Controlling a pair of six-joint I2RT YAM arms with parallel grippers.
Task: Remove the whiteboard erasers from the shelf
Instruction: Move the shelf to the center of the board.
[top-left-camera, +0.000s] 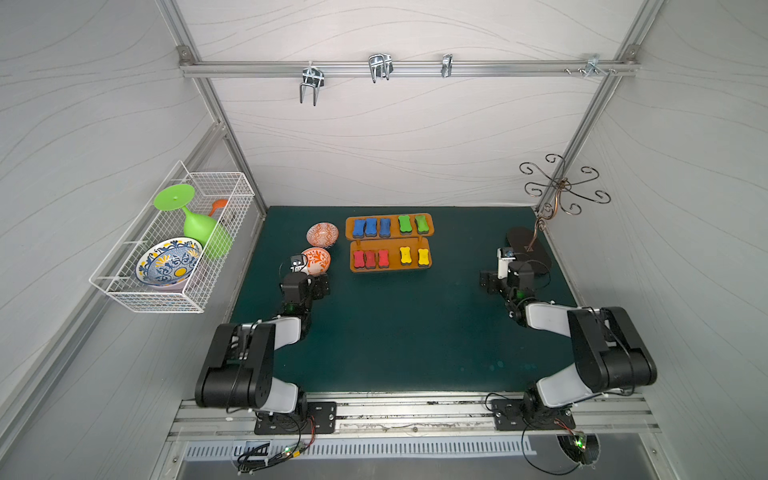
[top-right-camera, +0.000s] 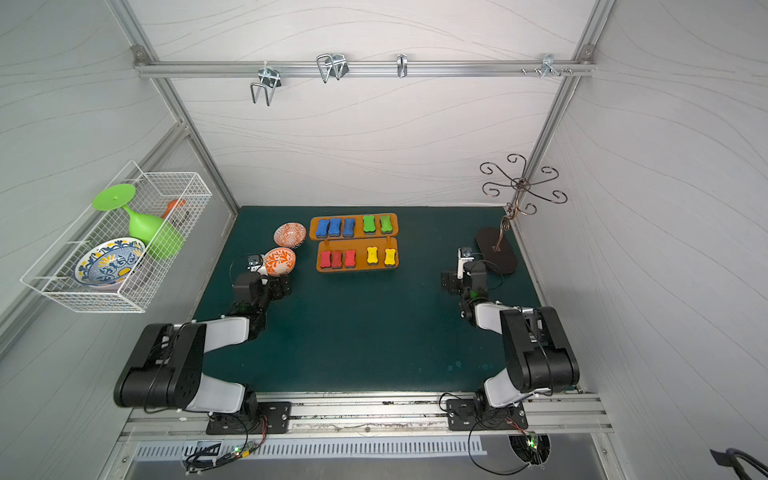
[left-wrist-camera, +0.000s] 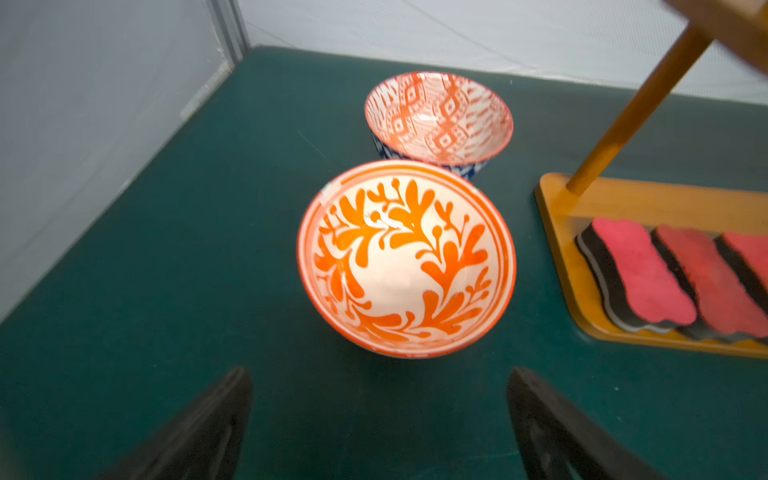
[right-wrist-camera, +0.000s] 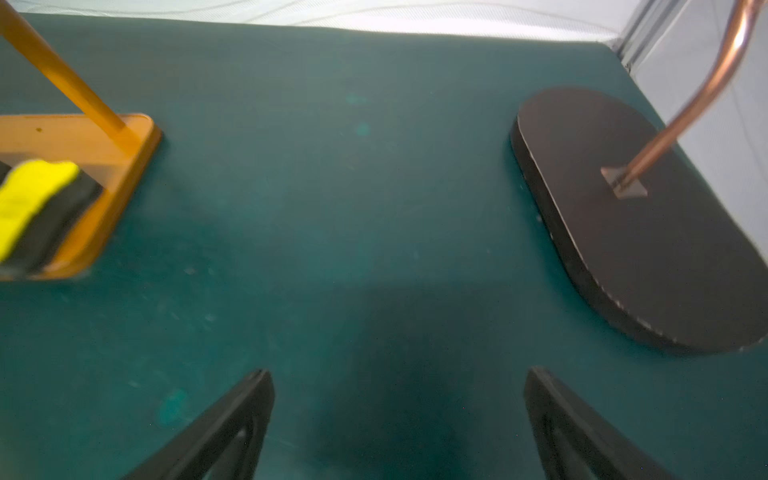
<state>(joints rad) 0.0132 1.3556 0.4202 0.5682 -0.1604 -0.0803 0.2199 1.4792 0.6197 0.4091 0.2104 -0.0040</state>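
The red patterned bowl (top-left-camera: 322, 233) is close to the shelf's blue-eraser end, so next my right gripper takes hold of the upper board's green-eraser end (top-left-camera: 432, 225) and pulls the shelf away.
The orange-brown two-tier shelf (top-left-camera: 394, 226) stands at the back middle of the green mat. Its upper board carries three blue erasers (top-left-camera: 371, 227) and two green ones (top-left-camera: 404, 223). The lower board (top-right-camera: 359, 259) carries three red erasers (top-left-camera: 370, 259) and two yellow ones (top-left-camera: 405, 255). In the left wrist view my left gripper (left-wrist-camera: 379, 372) is open and empty, short of an orange floral bowl (left-wrist-camera: 407, 257), with the red erasers (left-wrist-camera: 640, 270) off to one side. My right gripper (right-wrist-camera: 401, 371) is open over bare mat, and a yellow eraser (right-wrist-camera: 29, 195) shows at the shelf's end (right-wrist-camera: 124, 174).
A red patterned bowl (top-left-camera: 322, 234) and the floral bowl (top-left-camera: 316, 261) stand just left of the shelf. A copper hook stand on a dark oval base (top-left-camera: 536, 253) rises at the right. A white wire basket (top-left-camera: 153, 297) with a green glass and a bowl hangs on the left wall.
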